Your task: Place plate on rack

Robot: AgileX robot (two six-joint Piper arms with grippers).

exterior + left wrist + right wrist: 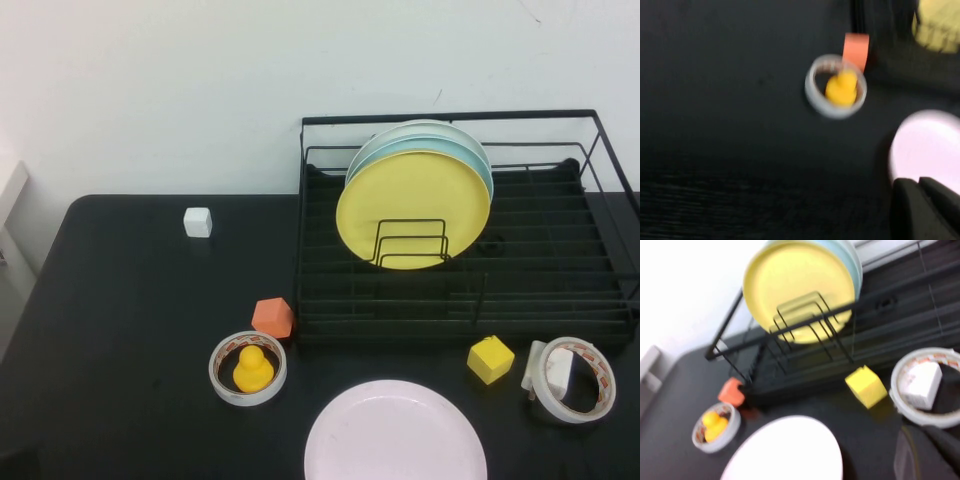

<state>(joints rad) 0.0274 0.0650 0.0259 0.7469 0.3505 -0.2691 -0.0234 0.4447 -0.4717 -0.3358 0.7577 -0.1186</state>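
Note:
The pale pink plate's edge is clear of the duck's tape roll, so my left gripper keeps reaching down until its fingers close on that edge.
The pale pink plate lies flat on the black table at the front centre. It also shows in the left wrist view and the right wrist view. The black wire rack stands at the back right, and its rail shows in the right wrist view. Neither arm shows in the high view. My left gripper is shut and empty, raised just left of the plate. My right gripper is shut and empty, raised to the plate's right near a tape roll.
A yellow plate and a light blue plate stand upright in the rack. On the table are a tape roll holding a yellow duck, an orange block, a yellow cube, a tape roll with a white block, and a white cube.

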